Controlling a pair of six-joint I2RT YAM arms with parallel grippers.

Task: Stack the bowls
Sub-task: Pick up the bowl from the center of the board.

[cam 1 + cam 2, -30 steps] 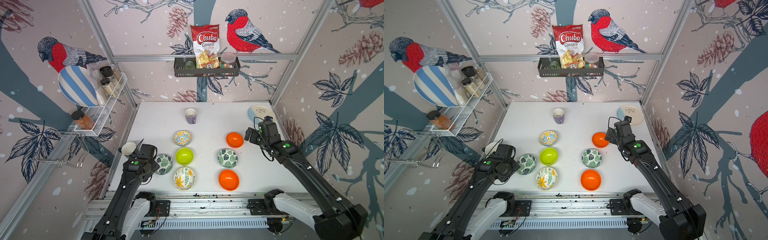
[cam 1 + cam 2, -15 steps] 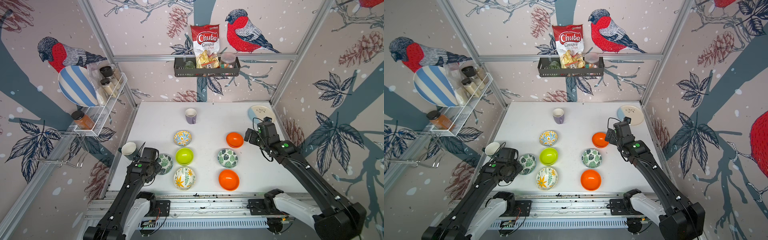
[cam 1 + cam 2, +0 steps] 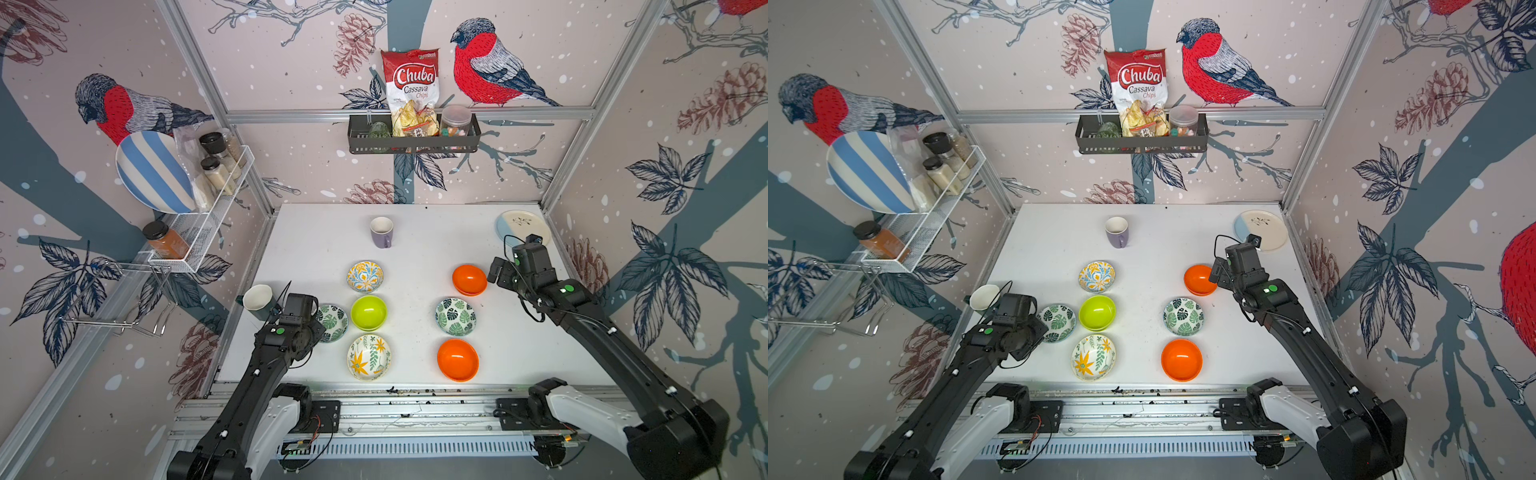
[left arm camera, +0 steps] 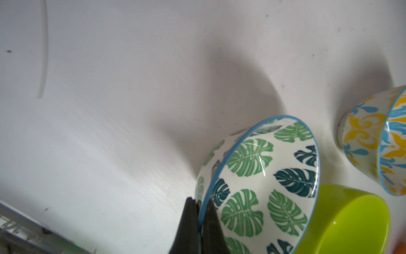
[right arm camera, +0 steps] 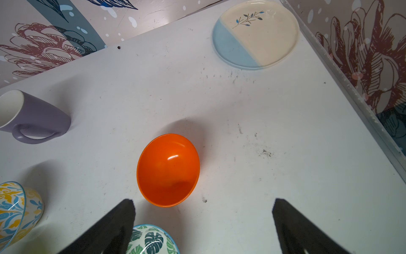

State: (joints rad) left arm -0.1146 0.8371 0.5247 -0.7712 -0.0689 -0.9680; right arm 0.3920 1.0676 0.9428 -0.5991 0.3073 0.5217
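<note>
The second leaf-print bowl (image 3: 455,316) sits on my right gripper's side, so my left gripper should hand its leaf-print bowl (image 3: 332,323) over midway for my right gripper to stack.
Seven bowls sit on the white table (image 3: 415,249). On the left are a yellow-and-blue floral bowl (image 3: 365,276), a lime green bowl (image 3: 368,312), a flower-print bowl (image 3: 368,357) and a leaf-print bowl (image 3: 334,322). My left gripper (image 4: 200,204) is shut on the blue rim of that leaf-print bowl (image 4: 261,182), one finger inside and one outside. On the right are an orange bowl (image 3: 469,279), a second leaf-print bowl (image 3: 456,316) and another orange bowl (image 3: 457,359). My right gripper (image 5: 203,204) hangs open just short of the far orange bowl (image 5: 168,170), holding nothing.
A purple mug (image 3: 381,232) stands at the back centre and a cream-and-blue plate (image 3: 523,226) lies in the back right corner. A white-lined cup (image 3: 257,297) sits at the table's left edge beside my left arm. A wire rack (image 3: 208,216) juts from the left wall.
My left gripper slid toward the left leaf-print bowl and closed on its rim. The right arm barely shifted and stayed open.
</note>
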